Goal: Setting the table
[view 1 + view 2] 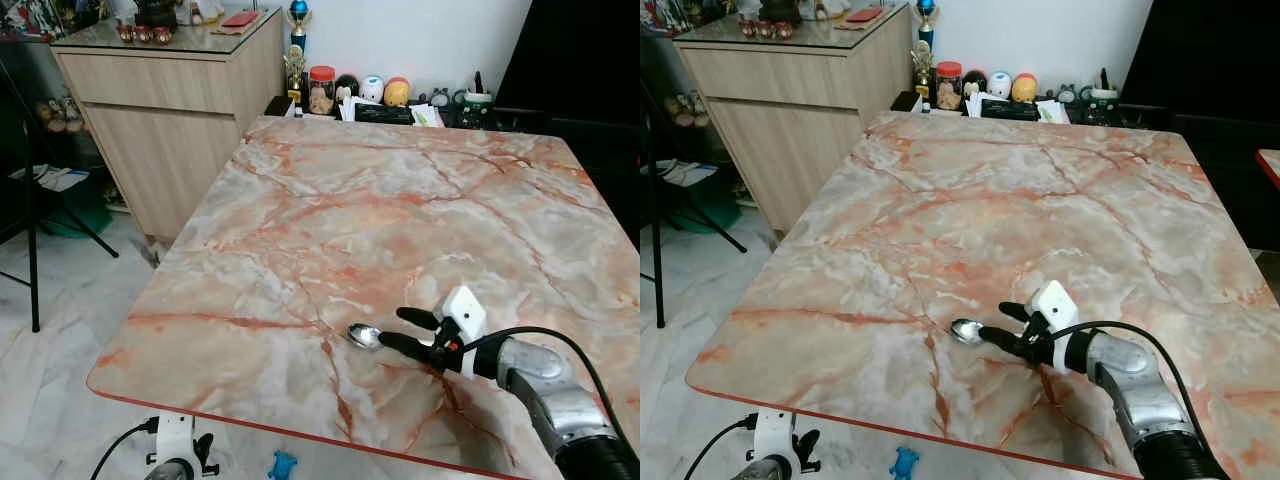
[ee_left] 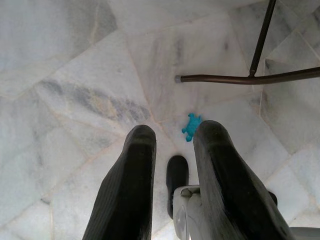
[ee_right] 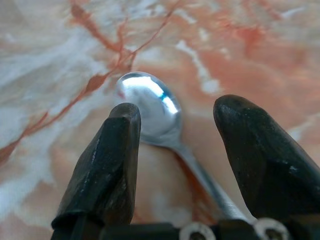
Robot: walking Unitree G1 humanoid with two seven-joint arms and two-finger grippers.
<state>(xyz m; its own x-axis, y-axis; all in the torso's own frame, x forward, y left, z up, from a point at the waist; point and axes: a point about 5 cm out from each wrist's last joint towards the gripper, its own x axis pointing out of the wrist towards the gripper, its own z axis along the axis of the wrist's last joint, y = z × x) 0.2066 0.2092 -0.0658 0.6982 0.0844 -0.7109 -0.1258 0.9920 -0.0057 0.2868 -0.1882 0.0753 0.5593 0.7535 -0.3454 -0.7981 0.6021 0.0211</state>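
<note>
The spoon's bowl (image 1: 363, 335) will roll to the side when I pinch and lift the spoon, because the thin handle (image 3: 206, 182) is lying flat between my spread fingers.
A metal spoon (image 1: 363, 335) lies on the pink marble table (image 1: 400, 200) near its front edge, bowl pointing to my left. My right gripper (image 1: 392, 327) hovers low over it and is open. In the right wrist view the spoon (image 3: 150, 107) has its handle running back between the two spread fingers (image 3: 107, 160), which do not touch it. My left gripper (image 2: 175, 131) hangs below the table edge over the floor, open and holding nothing.
A wooden cabinet (image 1: 170, 110) stands to the left of the table. Jars and figurines (image 1: 380, 95) line the far side behind the table. A black tripod leg (image 1: 35, 230) rises at the far left. A small blue toy (image 2: 190, 126) lies on the marble floor.
</note>
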